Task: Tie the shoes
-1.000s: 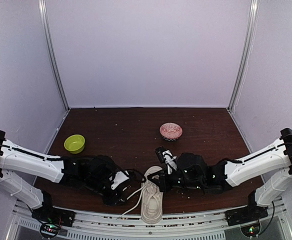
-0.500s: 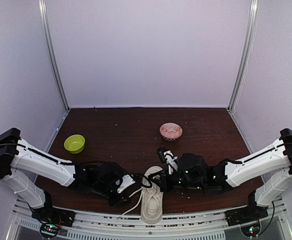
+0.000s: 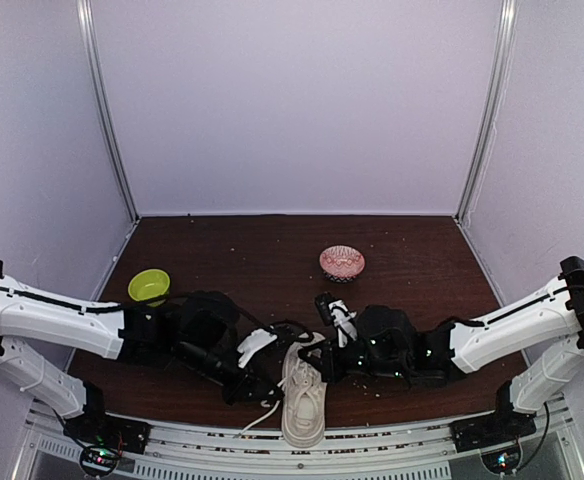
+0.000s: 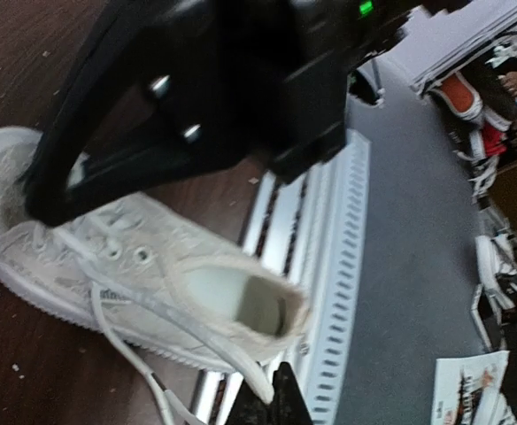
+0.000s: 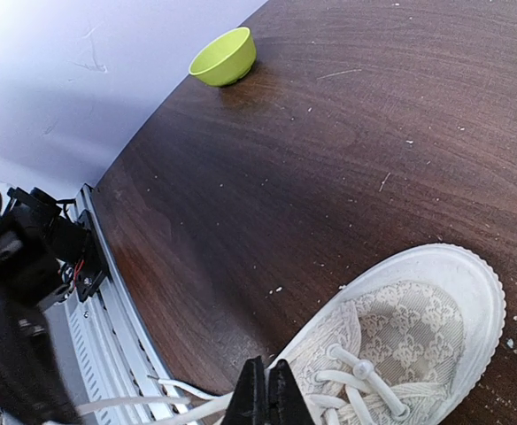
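Observation:
My left gripper should keep going across the shoe and let go there, because my right gripper is holding the lace (image 4: 74,246) by the toe and the shoe opening (image 4: 241,301) is clear.
The cream sneaker (image 3: 304,400) lies at the table's near edge, toe pointing away and heel over the rail. In the left wrist view the shoe (image 4: 152,257) fills the left half, and a white lace (image 4: 179,323) runs down from its eyelets into my left gripper (image 4: 274,400), which is shut on it. My left gripper (image 3: 260,392) sits just left of the shoe. My right gripper (image 3: 317,362) is at the toe's right side. In the right wrist view it (image 5: 267,395) is shut on another lace strand (image 5: 202,408) beside the lace-patterned toe (image 5: 409,336).
A green bowl (image 3: 149,287) stands at the left, also seen far off as the same bowl (image 5: 226,55). A red patterned bowl (image 3: 342,263) stands behind the shoe. A slotted metal rail (image 4: 329,230) runs along the near table edge. The right arm's black body (image 4: 205,88) hangs over the toe.
My left gripper has stayed shut on the lace, and its wrist has moved in toward the shoe. The right arm has stayed still.

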